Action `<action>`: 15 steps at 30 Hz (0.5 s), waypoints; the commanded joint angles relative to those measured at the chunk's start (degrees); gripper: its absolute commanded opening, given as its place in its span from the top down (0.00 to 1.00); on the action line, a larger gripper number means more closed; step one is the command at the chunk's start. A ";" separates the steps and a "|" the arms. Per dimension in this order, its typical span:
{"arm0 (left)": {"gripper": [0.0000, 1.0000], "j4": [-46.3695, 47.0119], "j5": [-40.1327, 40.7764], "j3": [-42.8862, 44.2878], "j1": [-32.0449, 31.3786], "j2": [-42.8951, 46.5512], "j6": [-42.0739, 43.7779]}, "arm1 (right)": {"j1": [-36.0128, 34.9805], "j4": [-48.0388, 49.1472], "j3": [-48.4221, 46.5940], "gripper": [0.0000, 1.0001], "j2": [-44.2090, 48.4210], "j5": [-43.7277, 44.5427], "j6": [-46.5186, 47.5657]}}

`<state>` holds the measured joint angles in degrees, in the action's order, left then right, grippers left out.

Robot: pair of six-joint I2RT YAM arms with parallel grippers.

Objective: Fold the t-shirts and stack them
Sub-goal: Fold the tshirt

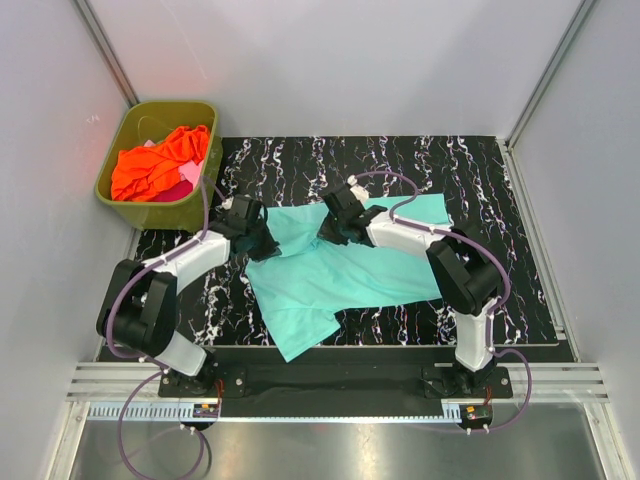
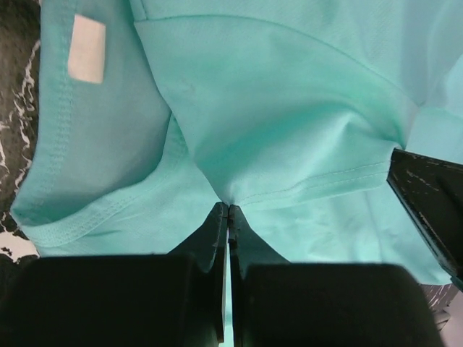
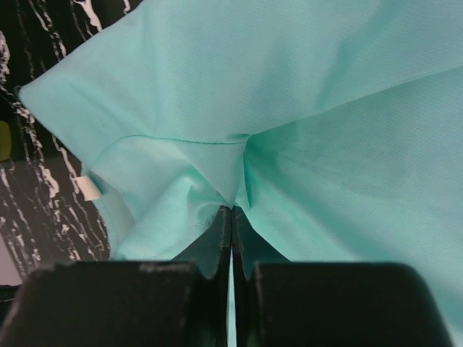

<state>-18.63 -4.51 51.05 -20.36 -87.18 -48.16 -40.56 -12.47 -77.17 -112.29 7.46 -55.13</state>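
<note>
My right gripper should grab the teal t-shirt's far edge (image 1: 420, 208) to help pull it outward, because the teal t-shirt's near sleeve (image 1: 297, 340) reaches out past the mat's near edge.
A teal t-shirt (image 1: 340, 275) lies partly spread on the black marbled mat (image 1: 500, 180), one end trailing toward the near edge. My left gripper (image 1: 268, 243) sits at the shirt's left upper edge and is shut on a pinch of teal cloth (image 2: 289, 108) just below the collar, where a white label (image 2: 87, 49) shows. My right gripper (image 1: 333, 232) is a little to the right of it, shut on a gathered fold of the same shirt (image 3: 325, 108). An orange t-shirt (image 1: 160, 160) and a pink t-shirt (image 1: 188, 175) lie crumpled in the tub.
An olive-green tub (image 1: 150, 205) stands at the mat's far left corner. Grey walls close in the left, right and far sides. A metal rail (image 1: 330, 385) with both arm bases runs along the near edge. The other arm's black finger (image 2: 427, 210) shows at the right of the left wrist view.
</note>
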 commanded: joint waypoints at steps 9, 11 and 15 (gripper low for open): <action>1.00 1.58 6.35 -2.97 -1.44 0.16 -0.18 | 0.65 -3.53 1.06 1.00 2.70 3.44 7.40; 1.00 0.88 7.41 -2.80 -1.44 0.69 0.35 | 0.83 -3.53 0.18 1.00 2.08 1.78 9.51; 1.00 -0.09 7.94 -2.18 -1.61 2.27 0.96 | 1.00 -3.44 -1.76 1.00 1.72 -0.51 12.59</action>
<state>-18.55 0.34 48.38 -21.69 -87.15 -48.25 -40.32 -16.16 -76.29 -111.92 7.88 -46.52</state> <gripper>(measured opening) 0.009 0.011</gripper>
